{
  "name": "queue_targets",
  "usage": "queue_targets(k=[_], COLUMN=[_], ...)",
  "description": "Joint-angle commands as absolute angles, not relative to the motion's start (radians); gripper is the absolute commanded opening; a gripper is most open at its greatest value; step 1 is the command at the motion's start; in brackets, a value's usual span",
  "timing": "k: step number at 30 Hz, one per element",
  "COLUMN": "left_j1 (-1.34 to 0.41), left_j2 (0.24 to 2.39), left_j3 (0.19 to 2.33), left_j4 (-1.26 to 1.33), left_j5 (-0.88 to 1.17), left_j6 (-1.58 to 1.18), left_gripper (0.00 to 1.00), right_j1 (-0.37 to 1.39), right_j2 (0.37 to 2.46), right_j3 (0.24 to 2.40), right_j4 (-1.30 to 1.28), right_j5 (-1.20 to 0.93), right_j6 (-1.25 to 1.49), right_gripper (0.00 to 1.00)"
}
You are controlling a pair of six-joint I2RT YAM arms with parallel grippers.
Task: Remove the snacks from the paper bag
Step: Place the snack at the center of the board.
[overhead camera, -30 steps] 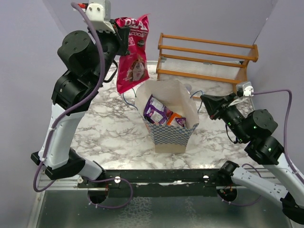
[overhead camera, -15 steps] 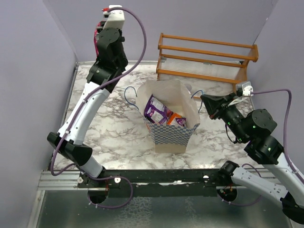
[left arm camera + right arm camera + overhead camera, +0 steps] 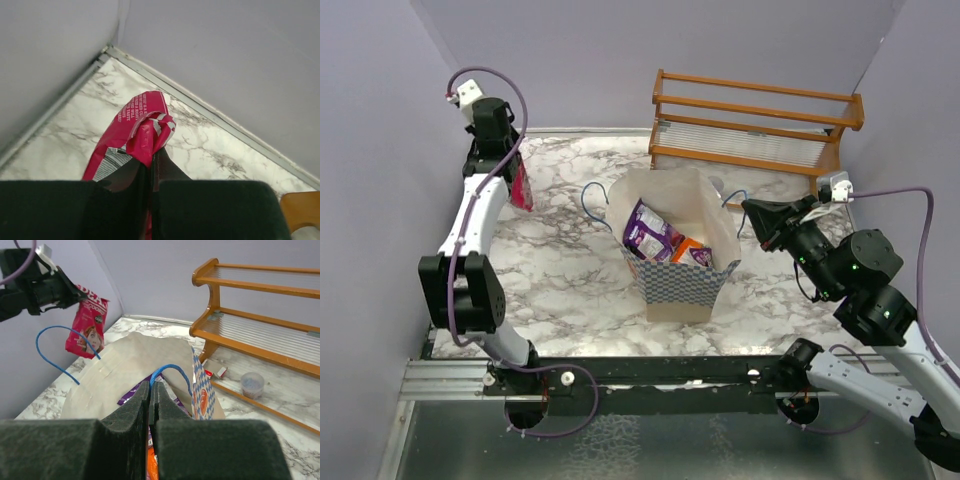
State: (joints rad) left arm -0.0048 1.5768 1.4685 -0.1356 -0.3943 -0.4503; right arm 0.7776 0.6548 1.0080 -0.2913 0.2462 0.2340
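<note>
My left gripper should keep lowering the pink-red snack bag, which hangs over the open corner and clear of the paper bag, until it rests there, and then let go.
The checkered paper bag stands open mid-table, with purple and orange snack packets inside. My right gripper is shut on the bag's blue cord handle at its right rim, also in the top view. My left gripper is shut on the top of the pink-red snack bag and holds it low over the table's far left corner. That bag also shows in the top view, under the left gripper, and in the right wrist view.
A wooden rack stands at the back right, with a small clear cup and a small red-and-white box by its foot. The bag's other blue handle loops out left. Grey walls close in left, back and right.
My left arm has swung the pink-red bag from high above the table's middle-left down to the far left corner. The right gripper and the paper bag have not moved.
</note>
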Motion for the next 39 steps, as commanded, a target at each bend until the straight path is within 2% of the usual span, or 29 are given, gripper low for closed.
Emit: queue_targets(k=[1, 6, 11, 16, 19, 21, 26, 34, 39], left_j1=[0.075, 0.128, 0.170, 0.288, 0.335, 0.345, 0.345, 0.345, 0.323], left_j2=[1.714, 1.913, 2.052, 2.179, 2.250, 2.272, 2.153, 1.898, 1.778], left_j3=[1.523, 1.648, 1.748, 1.874, 1.979, 2.010, 1.879, 1.721, 1.576], left_j4=[0.032, 0.093, 0.117, 0.011, -0.112, -0.148, -0.089, -0.171, -0.142], left_j5=[-0.075, 0.174, 0.239, 0.309, 0.369, 0.413, 0.409, 0.247, 0.251], left_j6=[-0.699, -0.809, -0.872, -0.896, -0.866, -0.837, -0.781, -0.677, -0.670], left_gripper=[0.00, 0.00, 0.00, 0.00, 0.17, 0.35, 0.61, 0.76, 0.77], right_j1=[0.781, 0.781, 0.781, 0.780, 0.781, 0.781, 0.781, 0.781, 0.781], right_j2=[0.650, 0.645, 0.648, 0.664, 0.668, 0.674, 0.690, 0.690, 0.681], right_j3=[1.028, 1.026, 1.019, 1.026, 1.015, 1.006, 1.006, 1.017, 1.015], right_j4=[-0.256, -0.263, -0.264, -0.260, -0.245, -0.231, -0.220, -0.209, -0.206], right_j5=[0.244, 0.248, 0.236, 0.222, 0.216, 0.213, 0.187, 0.165, 0.153], right_j6=[0.242, 0.251, 0.262, 0.265, 0.263, 0.262, 0.259, 0.238, 0.240], right_gripper=[0.02, 0.02, 0.02, 0.02, 0.02, 0.02, 0.02, 0.02, 0.02])
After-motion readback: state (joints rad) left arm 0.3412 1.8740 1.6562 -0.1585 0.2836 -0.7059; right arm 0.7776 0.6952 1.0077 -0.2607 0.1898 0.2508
